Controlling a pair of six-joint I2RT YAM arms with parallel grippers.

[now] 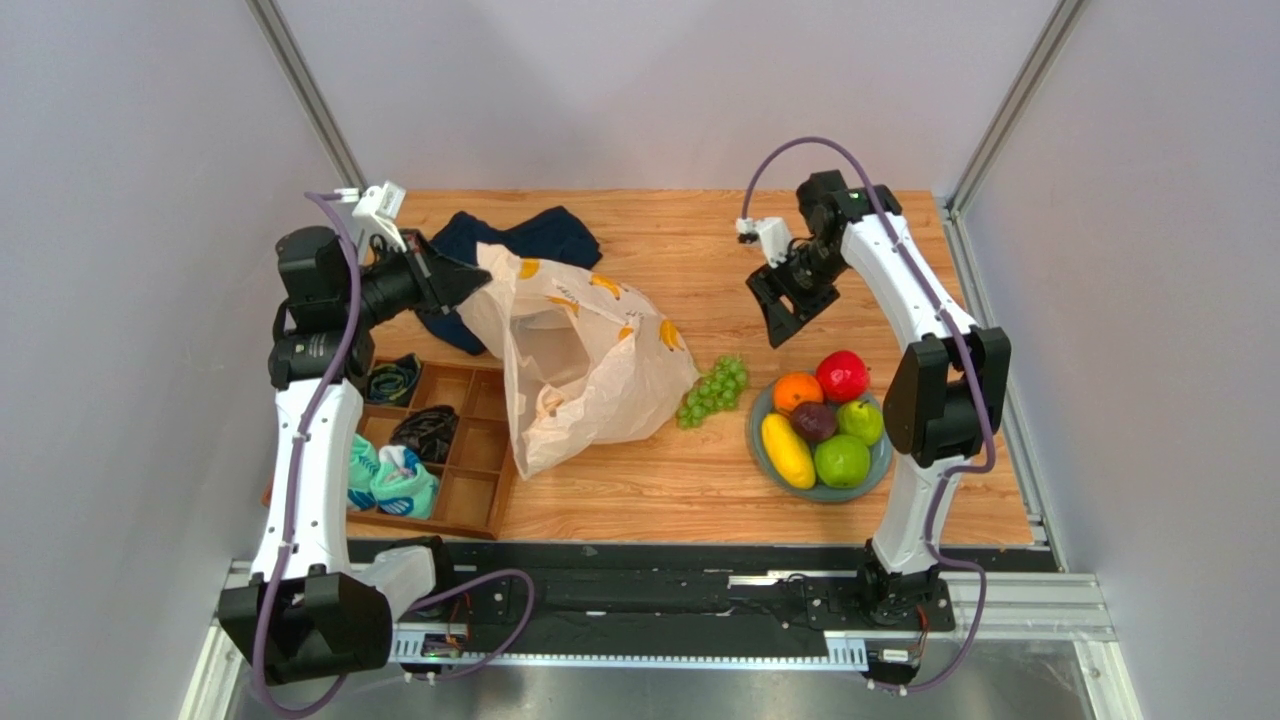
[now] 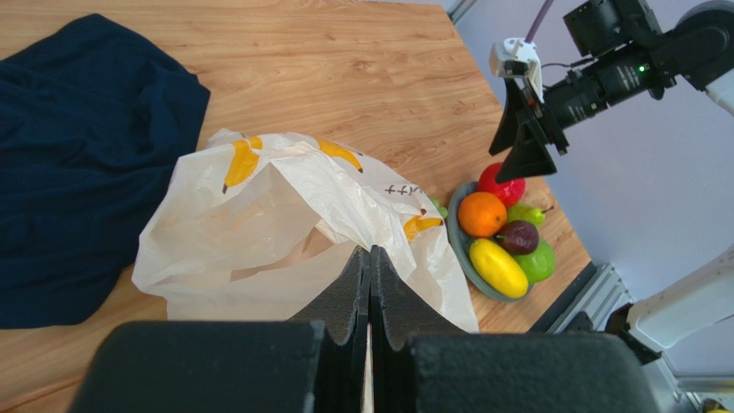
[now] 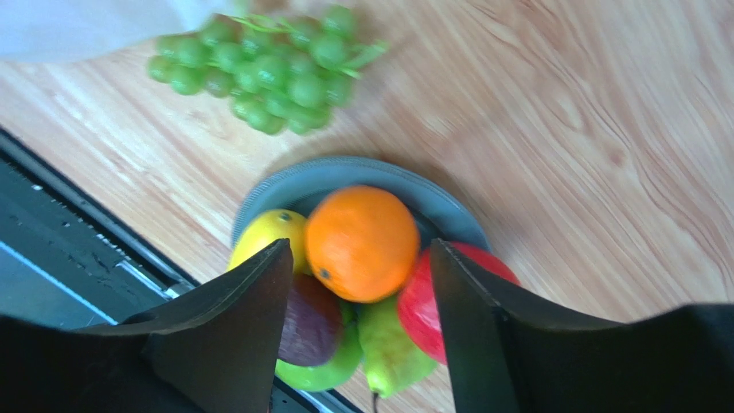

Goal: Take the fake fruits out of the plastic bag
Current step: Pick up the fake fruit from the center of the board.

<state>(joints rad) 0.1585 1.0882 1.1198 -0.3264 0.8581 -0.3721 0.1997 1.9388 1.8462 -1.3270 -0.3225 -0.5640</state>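
Note:
The robot's right gripper should go on heading with open fingers for the green grape bunch's loose end [image 1: 732, 369], which lies clear of the plastic bag, until the fingers close there.
The plastic bag [image 1: 586, 360] lies crumpled on the wooden table, cream-white with yellow-orange marks. My left gripper [image 1: 469, 285] is shut on its upper left edge; in the left wrist view the closed jaws [image 2: 370, 253] pinch a fold of the bag [image 2: 258, 215]. A green grape bunch [image 1: 714, 387] lies on the table beside the bag. A grey plate [image 1: 756, 438] holds a red apple [image 1: 842, 374], an orange [image 1: 796, 392], a plum [image 1: 815, 422], a yellow fruit [image 1: 786, 450] and green fruits [image 1: 842, 461]. My right gripper [image 1: 789, 308] is open and empty above the plate; the orange [image 3: 362, 241] shows between its fingers.
A dark navy cloth [image 1: 519, 240] lies behind the bag. A wooden compartment tray [image 1: 458, 450] at the left holds rolled teal socks [image 1: 383, 477] and dark cables [image 1: 427, 432]. Metal frame posts stand at the table's far corners.

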